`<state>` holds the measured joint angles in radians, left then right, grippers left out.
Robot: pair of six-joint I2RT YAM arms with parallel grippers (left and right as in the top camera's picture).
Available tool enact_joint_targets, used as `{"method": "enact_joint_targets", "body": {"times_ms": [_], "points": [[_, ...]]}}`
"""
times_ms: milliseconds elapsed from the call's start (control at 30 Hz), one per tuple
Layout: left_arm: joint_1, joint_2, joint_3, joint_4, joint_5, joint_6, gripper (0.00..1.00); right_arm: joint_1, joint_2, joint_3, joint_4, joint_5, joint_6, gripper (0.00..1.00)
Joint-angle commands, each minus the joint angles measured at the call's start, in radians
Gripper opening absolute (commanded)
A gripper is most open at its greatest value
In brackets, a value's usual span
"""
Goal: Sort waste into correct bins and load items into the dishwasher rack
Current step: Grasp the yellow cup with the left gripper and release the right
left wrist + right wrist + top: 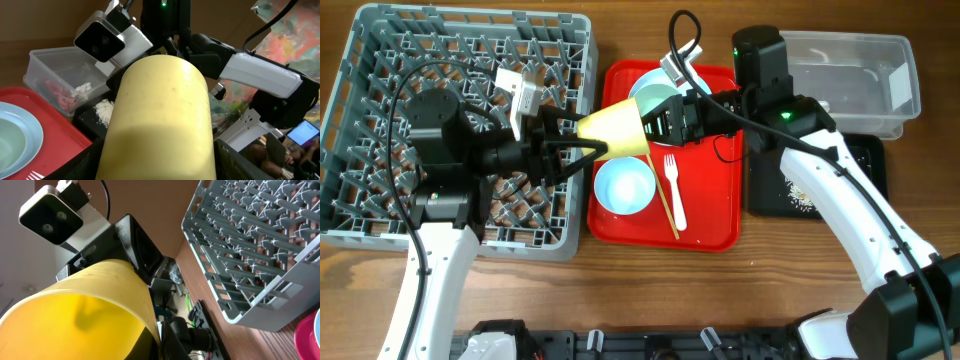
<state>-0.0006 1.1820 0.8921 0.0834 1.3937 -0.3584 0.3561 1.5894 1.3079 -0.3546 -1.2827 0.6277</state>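
Note:
My right gripper is closed on the yellow cup's wide rim (pixel 635 122), so it should open and move away before my left gripper takes the cup to the dishwasher rack (pixel 515 208).
The small yellow cup (pixel 615 128) lies on its side in the air over the left edge of the red tray (pixel 715 232), held between both arms. My right gripper (pixel 656 122) is shut on its wide rim, with one finger inside the cup (pixel 75 315). My left gripper (pixel 590 138) straddles the narrow end, and its dark fingers press both sides of the cup (pixel 160 100). A round pale-blue dish (pixel 623 187), a white fork (pixel 673 192) and thin chopsticks (pixel 665 205) lie on the red tray. A mint bowl (pixel 655 95) sits partly hidden under my right gripper.
The grey dishwasher rack (pixel 380 60) fills the left side and also shows in the right wrist view (pixel 260 245). The clear tub (pixel 850 50) at the back right holds red wrappers (pixel 57 95). The black tray (pixel 865 160) in front of it holds white rice grains (pixel 798 195).

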Motion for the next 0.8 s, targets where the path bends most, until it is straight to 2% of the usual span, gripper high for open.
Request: {"method": "enact_joint_targets", "body": {"times_ms": [0,33,133,267,367,433,567,633,767], "points": [[-0.001,-0.004,0.015,0.011,0.057,0.002,0.63,-0.013,0.002,0.008,-0.006,0.042,0.002,0.05],[-0.001,-0.004,0.015,0.011,0.057,0.002,0.63,-0.013,0.002,0.008,-0.006,0.043,0.001,0.10],[-0.001,-0.004,0.015,0.011,0.056,0.002,0.65,-0.013,0.002,0.008,-0.006,0.043,0.002,0.34],[-0.001,-0.004,0.015,0.011,0.053,0.002,0.67,-0.013,0.002,0.008,-0.006,0.043,0.002,0.42],[0.002,-0.004,0.015,0.010,0.041,0.010,0.62,-0.014,0.002,0.008,-0.006,0.057,0.002,0.51],[0.014,-0.004,0.015,-0.011,-0.008,0.010,0.59,-0.014,0.002,0.008,-0.006,0.076,0.004,0.55],[0.059,-0.004,0.015,-0.095,-0.163,0.014,0.60,-0.019,0.002,0.008,-0.046,0.171,0.000,0.60],[0.089,-0.004,0.015,-0.144,-0.229,0.017,0.53,-0.029,0.002,0.008,-0.104,0.275,0.000,0.61],[0.135,-0.004,0.015,-0.234,-0.307,0.067,0.47,-0.050,0.002,0.008,-0.209,0.460,-0.039,0.60]]}}
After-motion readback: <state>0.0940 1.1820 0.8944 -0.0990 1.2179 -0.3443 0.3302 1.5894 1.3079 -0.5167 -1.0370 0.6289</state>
